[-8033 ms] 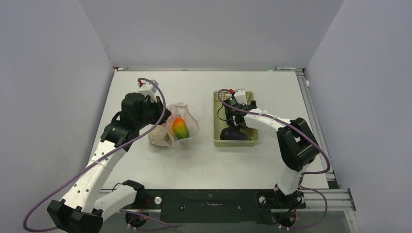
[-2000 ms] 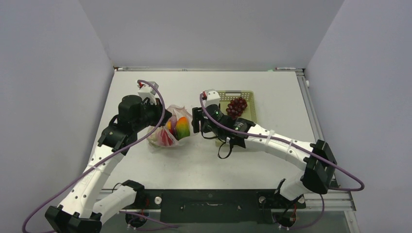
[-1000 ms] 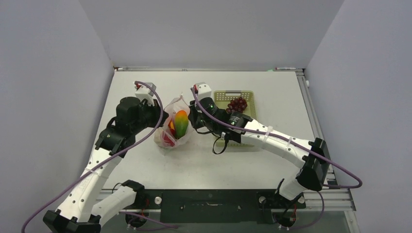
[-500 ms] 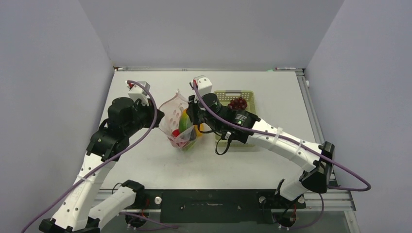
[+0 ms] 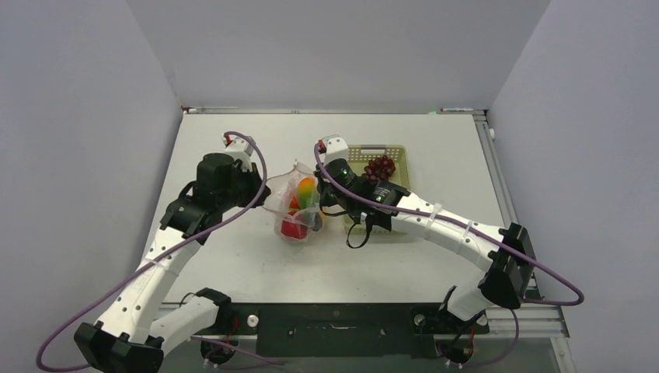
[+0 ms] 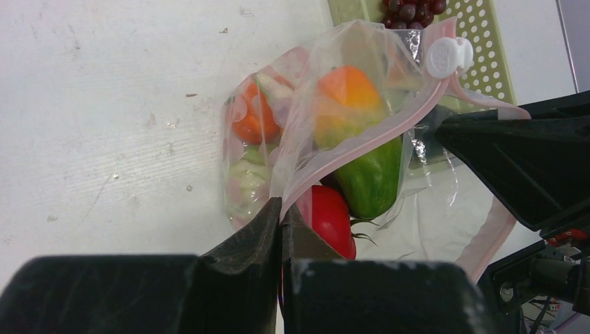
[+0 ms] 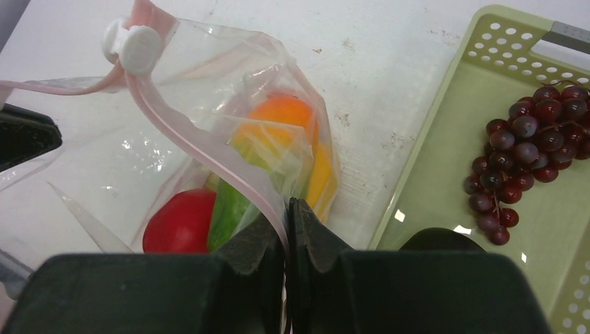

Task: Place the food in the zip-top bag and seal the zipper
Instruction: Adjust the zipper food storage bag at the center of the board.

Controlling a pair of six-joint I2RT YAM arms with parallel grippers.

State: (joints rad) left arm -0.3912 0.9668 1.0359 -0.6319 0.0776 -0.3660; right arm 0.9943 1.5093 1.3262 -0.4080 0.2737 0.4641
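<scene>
Both of the robot's grippers are holding the bag's zipper [image 6: 362, 146] while grapes lie in the basket, so the robot should bring the bag down and free its right gripper for the grapes [image 5: 380, 169].
The clear zip-top bag [image 5: 291, 206] hangs between my two grippers, its mouth up and spread apart. Inside it lie a red tomato [image 6: 327, 216], a green-and-orange fruit [image 6: 369, 177] and an orange piece [image 6: 250, 122]. My left gripper [image 6: 281, 209] is shut on the bag's left edge, right on the pink zipper [image 6: 362, 142]. The right gripper [image 7: 286, 209] is shut on the zipper [image 7: 182, 141] at the opposite edge. A white slider [image 7: 137, 43] sits at the strip's far end. Dark purple grapes [image 5: 379, 167] lie in the pale green basket [image 5: 404, 155].
The basket [image 7: 431, 160] stands just right of the bag, partly under my right arm. A dark rounded shape [image 7: 445, 240] lies in its near end. The grapes [image 7: 525, 149] rest toward its far end. Grey walls close the table on three sides.
Over the last second both grippers carried the bag rightward, closer to the basket. The left gripper has moved along with the right one, so the bag's mouth is still spread open.
</scene>
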